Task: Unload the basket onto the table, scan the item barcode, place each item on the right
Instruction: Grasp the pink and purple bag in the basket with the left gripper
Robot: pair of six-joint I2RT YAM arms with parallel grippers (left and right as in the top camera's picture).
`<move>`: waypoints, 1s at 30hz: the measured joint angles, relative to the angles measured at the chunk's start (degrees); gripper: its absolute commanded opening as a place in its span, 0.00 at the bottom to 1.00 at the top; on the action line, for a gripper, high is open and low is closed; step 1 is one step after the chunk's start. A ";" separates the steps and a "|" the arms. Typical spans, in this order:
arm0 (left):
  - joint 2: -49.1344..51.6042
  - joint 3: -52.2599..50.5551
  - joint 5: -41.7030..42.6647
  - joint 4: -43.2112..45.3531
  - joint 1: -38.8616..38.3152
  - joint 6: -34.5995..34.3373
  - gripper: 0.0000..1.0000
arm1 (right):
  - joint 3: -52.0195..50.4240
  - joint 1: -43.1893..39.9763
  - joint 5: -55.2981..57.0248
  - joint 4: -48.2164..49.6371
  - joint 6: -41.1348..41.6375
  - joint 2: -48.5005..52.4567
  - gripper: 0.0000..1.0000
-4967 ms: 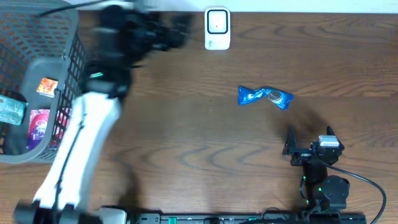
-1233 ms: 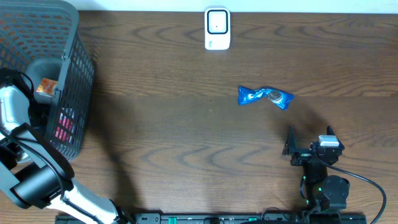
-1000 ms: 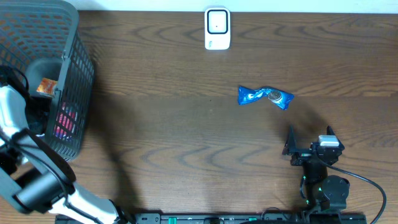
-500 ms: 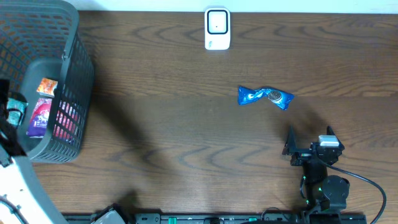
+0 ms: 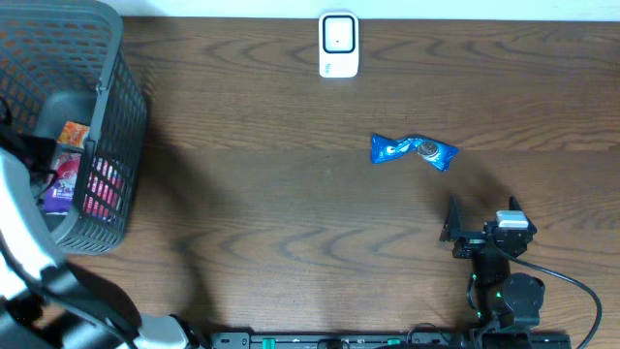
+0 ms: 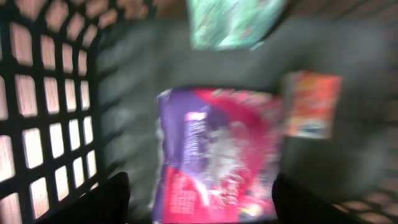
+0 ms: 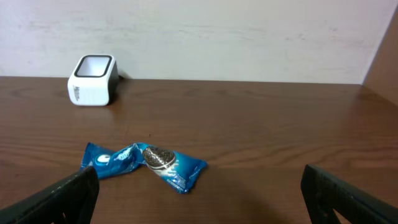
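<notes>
The purple-and-red packet (image 5: 65, 174) is uncovered under the open fingers of my left gripper. I should carry on going down until the fingers are on both sides of its purple part (image 5: 57, 200), and then close them.
The white barcode scanner (image 5: 338, 44) stands at the table's far edge, also seen as the scanner (image 7: 93, 79) in the right wrist view. A blue cookie packet (image 5: 413, 149) lies on the table, ahead of my right gripper (image 5: 482, 208). That right gripper (image 7: 199, 202) is open and empty, a little short of the cookie packet (image 7: 146, 163). My left gripper (image 6: 202, 205) hangs open inside the grey basket (image 5: 111, 116), just above a purple-and-red packet (image 6: 217, 155). Nothing sits between its fingers (image 6: 106, 199).
A green packet (image 6: 233, 22) and an orange packet (image 6: 311, 106) also lie in the basket, whose mesh wall (image 6: 43, 112) is close on the left. The left arm's white link (image 5: 29, 242) reaches over the basket's near side.
The left arm has swung about over the basket, and its gripper has gone from shut to open there. The right arm and the cookie packet have not moved.
</notes>
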 measured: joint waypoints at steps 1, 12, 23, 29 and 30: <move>1.81 -0.02 -0.24 -0.81 0.00 -0.28 0.73 | 0.00 0.00 0.00 -0.02 0.00 0.00 0.99; 16.22 -0.07 0.22 -2.91 -0.02 -1.05 0.73 | 0.00 0.00 0.00 0.00 0.00 0.00 0.99; 21.24 0.81 1.46 2.56 0.04 3.63 0.19 | 0.00 0.00 0.00 0.00 0.00 0.00 0.99; 21.33 1.29 2.23 1.38 0.09 5.40 0.07 | 0.00 0.00 0.00 0.00 0.00 0.00 0.99; 21.33 1.31 2.23 1.38 0.11 5.46 0.07 | 0.00 0.00 0.02 0.00 0.00 0.00 0.99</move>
